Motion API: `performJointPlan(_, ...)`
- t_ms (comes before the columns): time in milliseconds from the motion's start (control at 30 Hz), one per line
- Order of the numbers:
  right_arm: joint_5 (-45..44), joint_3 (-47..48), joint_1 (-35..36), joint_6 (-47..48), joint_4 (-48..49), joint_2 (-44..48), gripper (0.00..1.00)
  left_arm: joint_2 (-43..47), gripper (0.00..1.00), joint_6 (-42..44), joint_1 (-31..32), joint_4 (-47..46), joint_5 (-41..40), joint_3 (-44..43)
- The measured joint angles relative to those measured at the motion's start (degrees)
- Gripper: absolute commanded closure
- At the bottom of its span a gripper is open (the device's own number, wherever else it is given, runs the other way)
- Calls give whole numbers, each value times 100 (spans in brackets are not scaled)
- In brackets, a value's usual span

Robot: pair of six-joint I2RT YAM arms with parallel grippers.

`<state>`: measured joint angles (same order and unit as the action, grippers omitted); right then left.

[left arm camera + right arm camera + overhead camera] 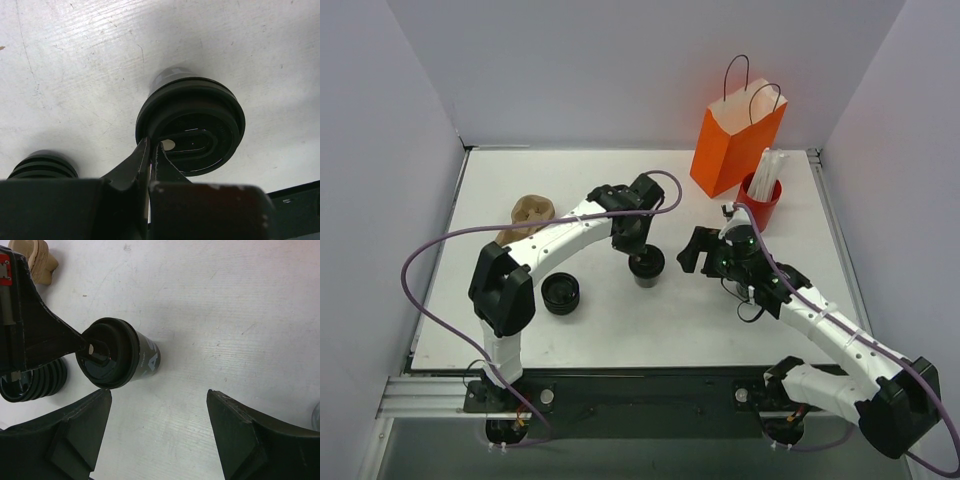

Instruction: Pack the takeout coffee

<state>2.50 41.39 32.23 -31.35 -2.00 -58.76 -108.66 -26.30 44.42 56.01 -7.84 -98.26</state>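
Observation:
Next, my open right gripper moves in and grips the lid's facing rim [662, 263], because my left gripper's closed fingers are only resting on the lid's top [644, 261].
The takeout coffee [648, 267] is a short dark cup with a black lid, standing upright mid-table. In the left wrist view the coffee [192, 120] fills the centre. My left gripper [151, 145] is shut, its tips resting on the near edge of the lid with nothing visibly pinched between them. Seen from above, the left gripper [641, 250] hangs right over the cup. In the right wrist view the coffee [120, 357] is upper left, and my right gripper [159, 392] stands wide open and empty, higher than the cup and to its right. The right gripper [693, 250] sits just right of the cup.
An orange paper bag [735, 140] with handles stands open at the back right. A red cup of white straws [760, 198] stands in front of it. A low ribbed black stack [561, 294] sits left of the coffee, and a brown moulded piece [530, 213] lies further back left.

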Motion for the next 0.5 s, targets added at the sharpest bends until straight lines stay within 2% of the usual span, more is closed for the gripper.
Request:
performJointPlan(200, 55, 0, 0, 2, 0, -37, 21, -81, 83, 0, 0, 50, -57, -26)
performJointPlan(367, 142, 0, 0, -2, 4, -120, 22, -90, 65, 11, 0, 59, -87, -28)
performJointPlan(500, 282, 28, 0, 0, 4, -245, 22, -90, 60, 9, 0, 87, -136, -70)
